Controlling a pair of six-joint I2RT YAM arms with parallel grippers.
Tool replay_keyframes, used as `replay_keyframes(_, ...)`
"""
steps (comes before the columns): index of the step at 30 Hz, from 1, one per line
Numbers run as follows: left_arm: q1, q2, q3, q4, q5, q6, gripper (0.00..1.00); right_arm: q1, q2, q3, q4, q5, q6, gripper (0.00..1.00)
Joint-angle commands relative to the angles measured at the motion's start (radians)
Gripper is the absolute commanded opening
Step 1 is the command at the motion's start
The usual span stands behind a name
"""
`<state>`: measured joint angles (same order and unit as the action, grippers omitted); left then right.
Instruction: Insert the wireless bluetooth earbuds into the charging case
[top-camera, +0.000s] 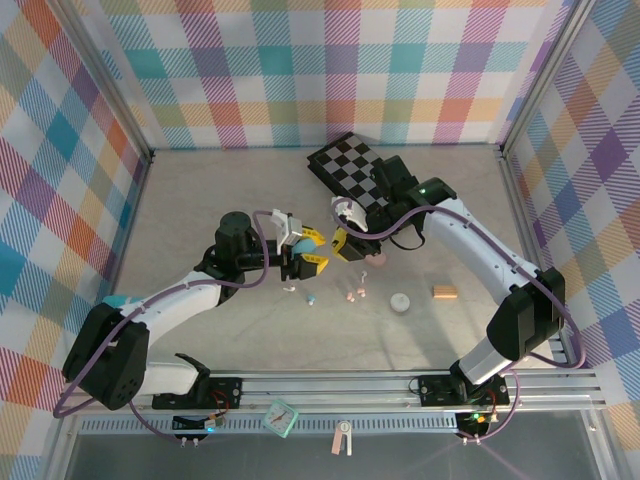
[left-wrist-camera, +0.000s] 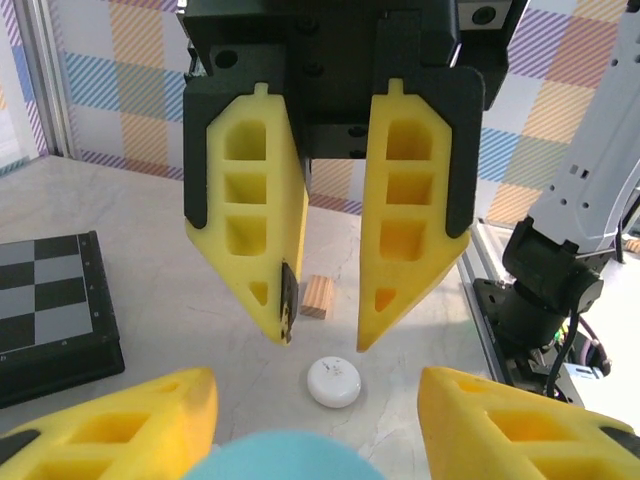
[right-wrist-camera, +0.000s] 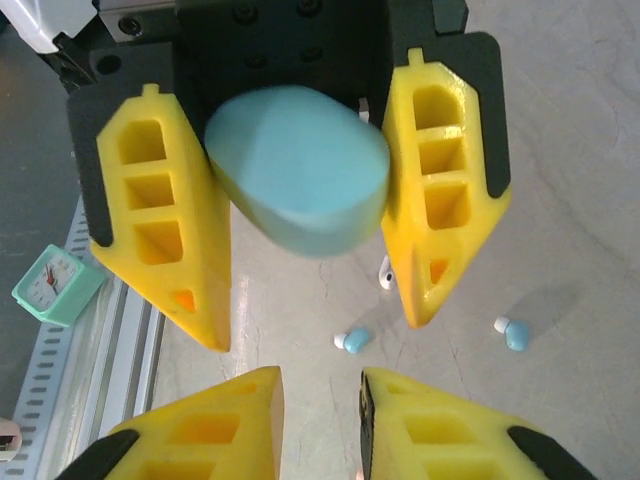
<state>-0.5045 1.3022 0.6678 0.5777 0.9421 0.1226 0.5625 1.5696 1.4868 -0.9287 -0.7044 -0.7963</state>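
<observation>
Next, I turn my right gripper crosswise to grip the case's free sides (right-wrist-camera: 305, 225), because my right gripper's fingers are in line with my left gripper's around the charging case (right-wrist-camera: 300, 175).
The pale blue oval charging case (right-wrist-camera: 297, 170) hangs above the table, and my left gripper (right-wrist-camera: 318, 333) is shut on it near the base of its fingers. From the left wrist the case (left-wrist-camera: 280, 458) bulges up between my own fingertips. My right gripper (right-wrist-camera: 320, 375) faces the left one tip to tip, open by a narrow gap with nothing in it. Below on the table lie two pale blue earbuds (right-wrist-camera: 352, 341) (right-wrist-camera: 514, 335) and a white earbud (right-wrist-camera: 385, 272). From above, both grippers (top-camera: 318, 251) (top-camera: 343, 228) meet over mid-table, with small earbuds (top-camera: 311, 299) just in front.
A white round case (left-wrist-camera: 333, 382) and a wooden block (left-wrist-camera: 316, 297) lie on the table to the right. A chessboard (top-camera: 350, 165) sits at the back. A pink case (top-camera: 375, 259) lies under the right arm. A small green clock (right-wrist-camera: 55, 285) rests on the front rail.
</observation>
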Motion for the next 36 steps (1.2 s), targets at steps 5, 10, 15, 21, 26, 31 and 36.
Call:
replay_keyframes(5, -0.011, -0.009, 0.012, 0.029, -0.007, 0.0, 0.28, 0.008, -0.013, 0.007, 0.007, -0.029, -0.001, 0.27)
replay_keyframes(10, -0.011, 0.014, 0.001, 0.012, -0.051, 0.046, 0.16, 0.008, -0.032, -0.035, 0.056, -0.011, 0.024, 0.28)
replay_keyframes(15, -0.009, 0.026, 0.005, -0.027, -0.057, 0.125, 0.16, 0.002, -0.091, -0.097, 0.139, 0.016, 0.063, 0.34)
replay_keyframes(21, -0.009, 0.012, 0.003, -0.087, -0.106, 0.247, 0.16, -0.099, -0.197, -0.221, 0.38, -0.107, 0.361, 0.49)
replay_keyframes(26, -0.022, 0.007, 0.011, -0.094, -0.138, 0.33, 0.15, -0.167, -0.237, -0.366, 0.733, -0.137, 0.953, 0.71)
replay_keyframes(31, -0.032, 0.008, 0.028, -0.084, -0.151, 0.397, 0.14, -0.167, -0.195, -0.372, 0.757, -0.163, 1.32, 0.73)
replay_keyframes(36, -0.044, 0.012, 0.054, -0.081, -0.148, 0.435, 0.14, -0.138, -0.189, -0.433, 0.829, -0.21, 1.446, 0.74)
